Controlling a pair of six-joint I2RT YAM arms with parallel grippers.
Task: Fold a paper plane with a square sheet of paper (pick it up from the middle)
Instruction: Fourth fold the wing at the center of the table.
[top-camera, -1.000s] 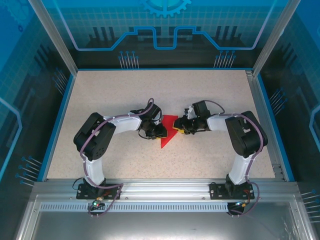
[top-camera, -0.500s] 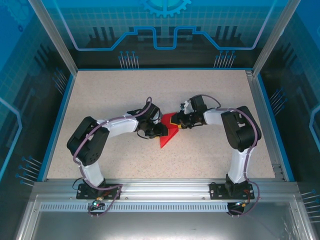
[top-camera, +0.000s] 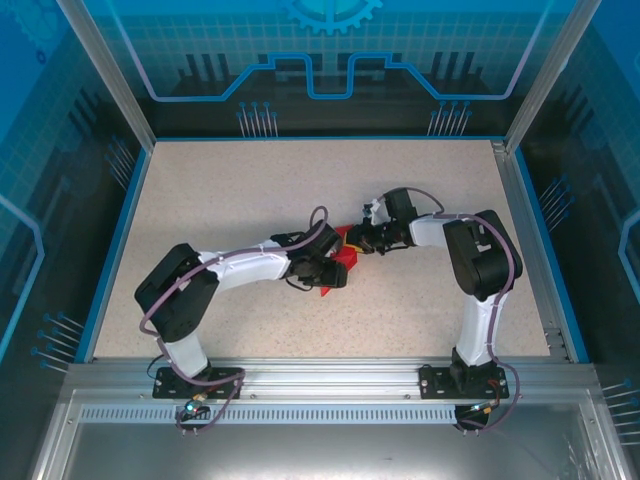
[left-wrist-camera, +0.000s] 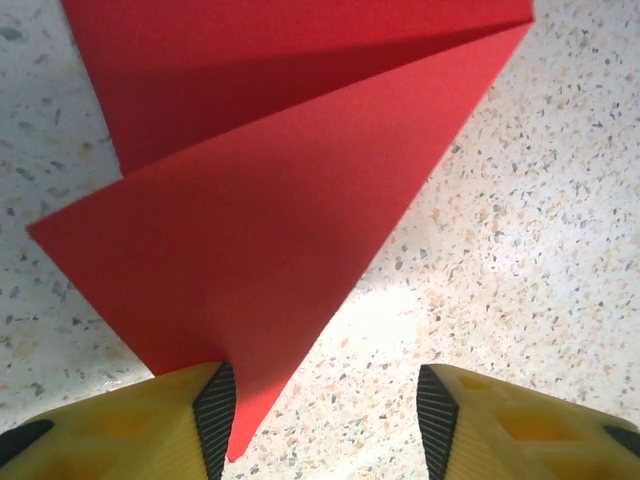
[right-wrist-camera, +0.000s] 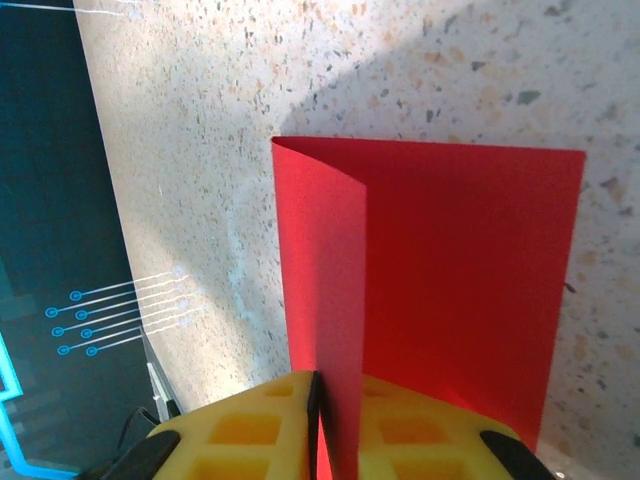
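Observation:
The sheet's narrow tip lies flat, and my right gripper holds only the sheet's raised flap (right-wrist-camera: 325, 270). So my left gripper should pinch a fold near the sheet's tip (left-wrist-camera: 258, 385).
The square sheet of paper (top-camera: 347, 258) is bright red and folded into a pointed shape on the speckled table, between the two grippers. In the left wrist view the sheet (left-wrist-camera: 300, 200) lies flat with overlapping layers, its narrow tip beside the left finger's pad (left-wrist-camera: 214, 415). My left gripper (left-wrist-camera: 325, 425) is open above the table, and its right finger stands apart from the paper. My right gripper (right-wrist-camera: 325, 425) is shut on a raised flap of the sheet (right-wrist-camera: 420, 290), which stands up from the flat layer. From above, the left gripper (top-camera: 334, 272) covers the sheet's lower part; the right gripper (top-camera: 362, 243) is at its upper right.
A blue rim (top-camera: 115, 245) and an aluminium frame (top-camera: 300, 375) enclose the speckled table (top-camera: 230, 190). Both arms (top-camera: 250, 266) reach inward and meet near the middle. Open table lies behind and to both sides.
My left arm has stretched to the right and its gripper now sits over the paper's lower part. The right gripper has shifted slightly toward the back, still holding the paper.

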